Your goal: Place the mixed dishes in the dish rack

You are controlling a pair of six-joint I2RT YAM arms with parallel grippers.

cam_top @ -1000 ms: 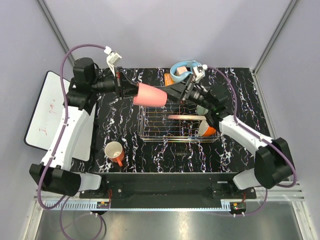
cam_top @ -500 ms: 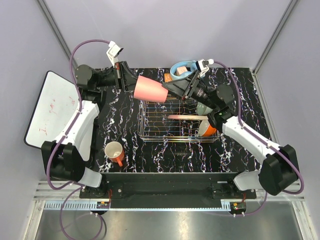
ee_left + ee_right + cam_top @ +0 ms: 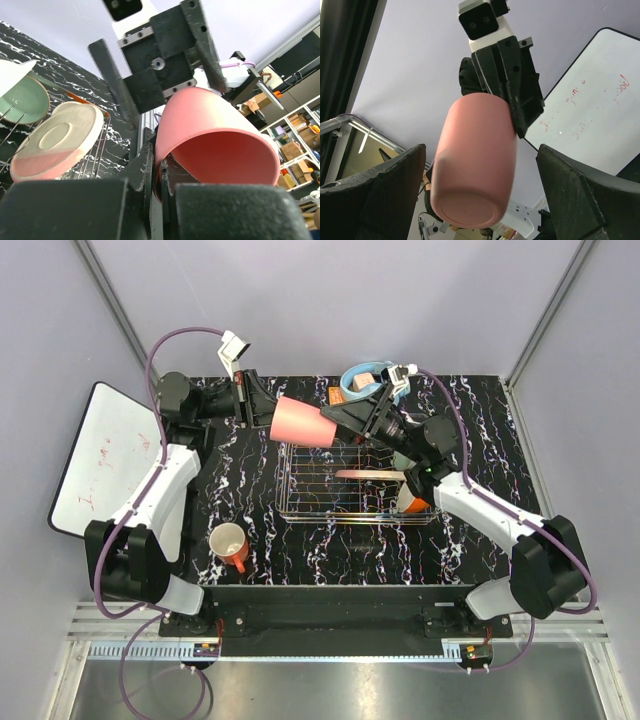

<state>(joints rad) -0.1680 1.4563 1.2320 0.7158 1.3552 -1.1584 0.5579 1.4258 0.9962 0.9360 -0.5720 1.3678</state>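
Observation:
My left gripper keeps hold of the cup's rim until my right gripper's fingers grip the cup's base. The salmon-pink cup's base is facing those open fingers.
My left gripper is shut on the rim of the salmon-pink cup, holding it on its side above the far left corner of the dish rack. One finger sits inside the rim, one outside. The cup's base faces my right gripper, which stands open just beyond it with a finger on either side. In the rack stand a pink-and-cream plate, an orange-outside bowl and a partly hidden pale green bowl. A cream mug with an orange handle sits near the front left.
A light blue bowl with a block in it stands at the table's far edge behind the right gripper. A white board with red marks lies off the table's left side. The enclosure's grey walls rise on three sides.
The left arm has barely moved, keeping the cup over the rack's far edge. The right gripper has edged left, closer to the cup's base.

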